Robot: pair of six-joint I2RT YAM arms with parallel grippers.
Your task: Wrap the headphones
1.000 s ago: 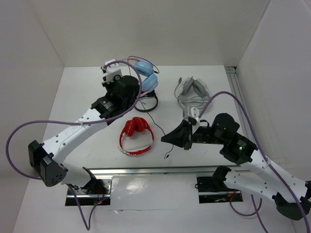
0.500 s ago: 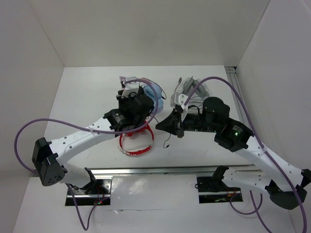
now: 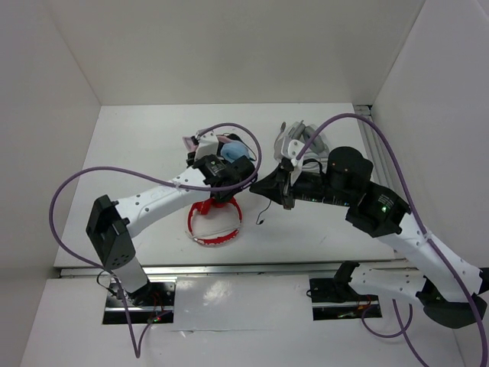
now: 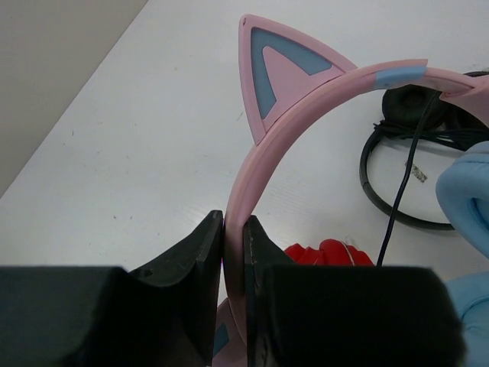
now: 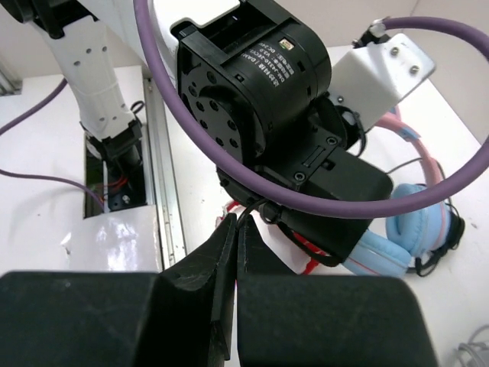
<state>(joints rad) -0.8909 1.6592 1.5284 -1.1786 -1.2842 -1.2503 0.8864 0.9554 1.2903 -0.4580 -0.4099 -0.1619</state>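
My left gripper needs to move back, and I should swing the ear cups (image 3: 234, 151) to the right and toward my base, because my left gripper's wrist (image 3: 221, 173) is between the headphones and my right gripper.
The headphones (image 3: 231, 150) hang in the air over the table's middle. My left gripper (image 4: 234, 229) is shut on their pink headband (image 4: 256, 164), just below a cat ear (image 4: 279, 73). A light blue ear cup (image 4: 467, 195) hangs at the right in the left wrist view. The thin black cable (image 4: 397, 206) runs down past that cup. My right gripper (image 5: 237, 225) is shut on the cable (image 5: 249, 214) close beside the left wrist, and its tip (image 3: 257, 186) sits just right of the headphones. A loose length of cable (image 3: 264, 210) dangles below it.
A red pair of headphones (image 3: 214, 223) lies on the table under the left wrist. A grey-white pair (image 3: 304, 138) lies at the back right, behind the right arm. A black pair (image 4: 397, 164) rests on the table beyond the held headband. White walls enclose the table.
The left arm has lowered the headphones and carried them forward, over the black pair and behind the red pair. The right gripper has moved up and left with the cable, closing in on them.
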